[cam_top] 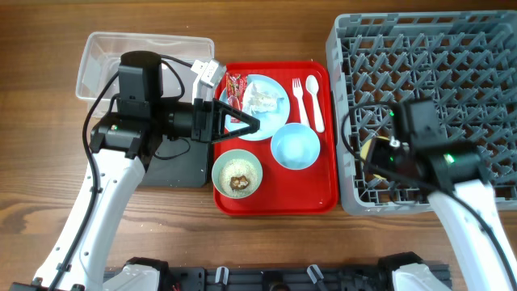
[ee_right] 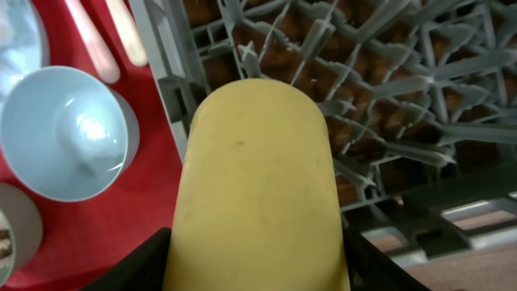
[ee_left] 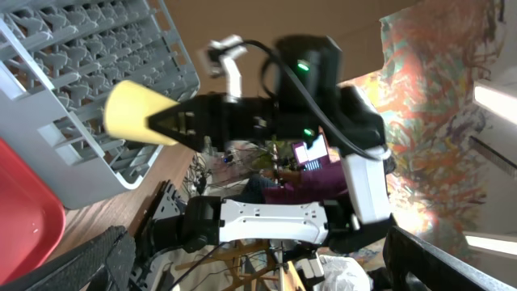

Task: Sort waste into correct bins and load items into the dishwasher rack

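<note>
My left gripper should empty the pale green bowl, which holds rice and a brown lump [cam_top: 239,177], into the black tray [cam_top: 174,168] before I load the bowl.
My right gripper [cam_top: 376,150] is shut on the small yellow cup [ee_right: 254,178] and holds it over the front left part of the grey dishwasher rack [cam_top: 436,73]. The cup also shows in the left wrist view [ee_left: 133,113]. My left gripper [cam_top: 242,123] is open and empty, pointing right above the left edge of the light blue plate [cam_top: 271,113]. The plate holds crumpled white paper [cam_top: 263,99], with the red wrapper [cam_top: 235,87] beside it. The blue bowl [cam_top: 296,147], the pale green bowl [cam_top: 237,174] with rice and a brown lump, the fork [cam_top: 297,97] and the spoon [cam_top: 313,101] lie on the red tray [cam_top: 275,200].
The clear tub [cam_top: 145,52] stands at the back left, with the black tray [cam_top: 174,166] in front of it, partly under my left arm. The rack fills the right side of the table. In the right wrist view the blue bowl [ee_right: 69,133] sits left of the rack wall [ee_right: 166,73].
</note>
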